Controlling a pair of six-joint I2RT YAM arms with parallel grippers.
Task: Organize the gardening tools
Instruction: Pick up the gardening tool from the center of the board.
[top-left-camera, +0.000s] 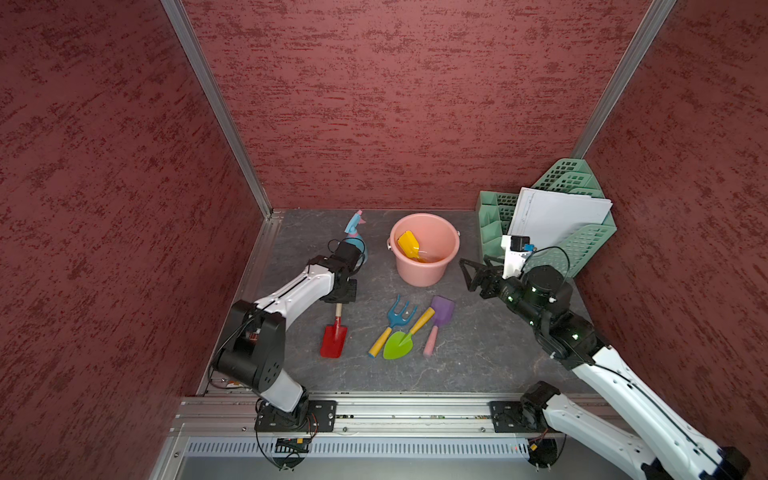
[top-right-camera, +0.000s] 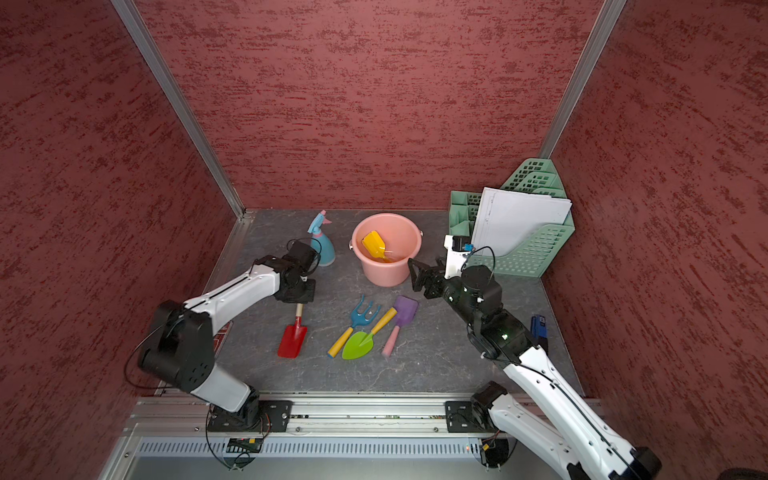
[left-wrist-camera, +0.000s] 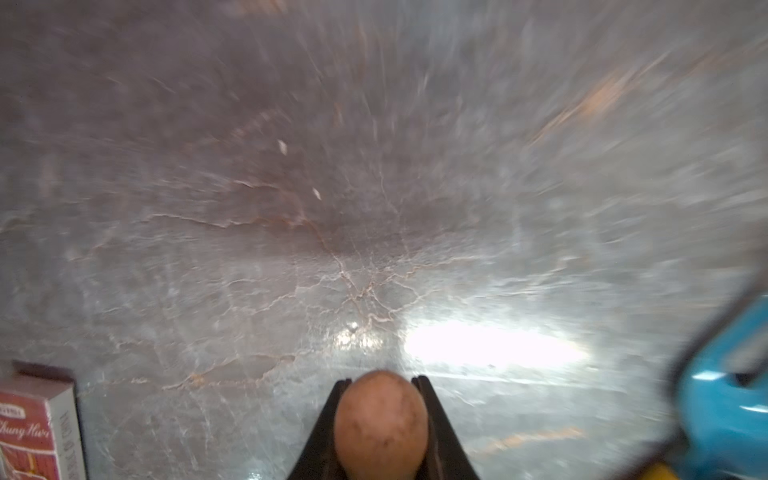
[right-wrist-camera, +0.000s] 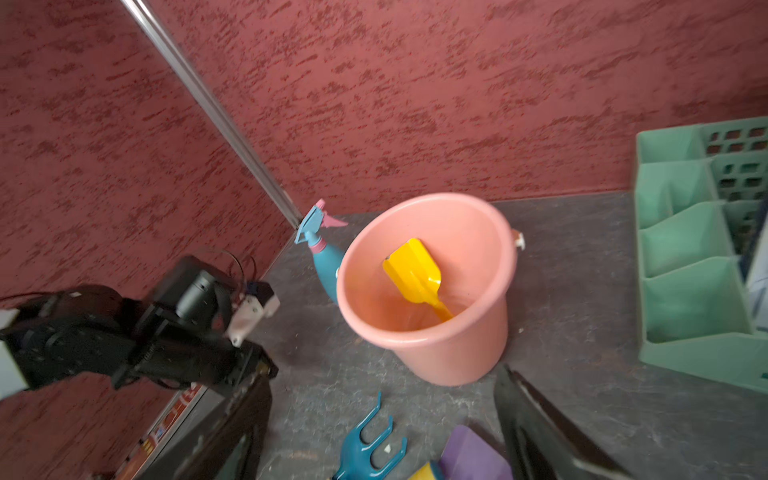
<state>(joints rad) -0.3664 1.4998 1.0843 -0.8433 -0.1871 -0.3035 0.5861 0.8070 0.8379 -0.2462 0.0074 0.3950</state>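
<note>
The red trowel's handle end (top-left-camera: 338, 308) is in my left gripper with the blade pointing down. Next, my right gripper takes the blade (top-left-camera: 333, 341) first so that my left gripper can regrip the trowel blade-up.
My left gripper (left-wrist-camera: 381, 380) is shut on the wooden handle (left-wrist-camera: 380, 424) of the red trowel (top-left-camera: 333, 338), whose blade hangs down above the grey table; in both top views the wrist hides the jaws. The blue spray bottle (top-left-camera: 353, 228) stands just behind that arm. A pink bucket (top-left-camera: 424, 218) holds the yellow scoop (top-left-camera: 409, 245). In front of it lie the blue fork (top-left-camera: 397, 316), the green trowel (top-left-camera: 399, 345) and the purple spade (top-left-camera: 441, 313). My right gripper (top-left-camera: 471, 274) hovers open, right of the bucket, above the fork (right-wrist-camera: 370, 449) and spade.
A green mesh rack (top-left-camera: 582, 249) with white sheets (top-left-camera: 557, 220) fills the back right corner. A red and white box (left-wrist-camera: 33, 428) lies by the left wall. A small blue object (top-right-camera: 539, 326) sits near the right wall. Red walls close three sides.
</note>
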